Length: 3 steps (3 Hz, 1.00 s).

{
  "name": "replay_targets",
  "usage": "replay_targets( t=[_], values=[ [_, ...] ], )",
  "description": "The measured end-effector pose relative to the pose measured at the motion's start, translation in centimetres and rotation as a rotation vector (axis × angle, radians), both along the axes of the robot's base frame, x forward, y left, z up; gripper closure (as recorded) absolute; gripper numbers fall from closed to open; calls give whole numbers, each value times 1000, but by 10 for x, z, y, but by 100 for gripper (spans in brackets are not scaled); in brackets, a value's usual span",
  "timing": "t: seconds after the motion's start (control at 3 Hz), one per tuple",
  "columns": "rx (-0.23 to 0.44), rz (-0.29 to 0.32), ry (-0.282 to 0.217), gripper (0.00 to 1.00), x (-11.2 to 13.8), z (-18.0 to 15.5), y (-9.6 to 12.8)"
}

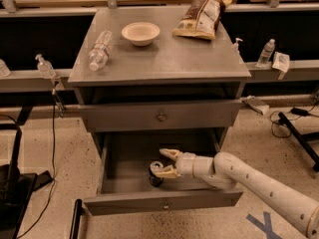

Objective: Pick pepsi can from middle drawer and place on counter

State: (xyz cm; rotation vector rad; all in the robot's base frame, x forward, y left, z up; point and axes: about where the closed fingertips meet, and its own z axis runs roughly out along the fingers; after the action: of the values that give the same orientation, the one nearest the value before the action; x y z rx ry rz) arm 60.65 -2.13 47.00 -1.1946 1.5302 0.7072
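The pepsi can's upper edge [156, 165] has my gripper's near finger at it, so I need to open wider and put the fingers around the can's body [155, 177] before I lift.
The pepsi can [155, 176] stands upright in the middle drawer [159, 201], which is pulled open, near its centre floor. My gripper [160, 163] reaches into the drawer from the right on a white arm. It is open, with the far finger behind the can and the near finger [166, 172] right at the can's top right side. I cannot tell if they touch. The counter [169, 59] is the grey cabinet top above.
On the counter lie a clear water bottle [99, 49] at the left, a white bowl [141, 33] at the back middle and a brown snack bag [202, 16] at the back right. The closed drawer front [161, 116] overhangs the open drawer. Cables and a stand lie on the floor at the left.
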Motion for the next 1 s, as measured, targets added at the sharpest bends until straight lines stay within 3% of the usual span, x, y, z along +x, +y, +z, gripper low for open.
replay_targets(
  t=[0.33, 1.0],
  values=[
    [5, 33, 18, 32, 2, -10, 15],
    [16, 86, 75, 2, -4, -24, 26]
  ],
)
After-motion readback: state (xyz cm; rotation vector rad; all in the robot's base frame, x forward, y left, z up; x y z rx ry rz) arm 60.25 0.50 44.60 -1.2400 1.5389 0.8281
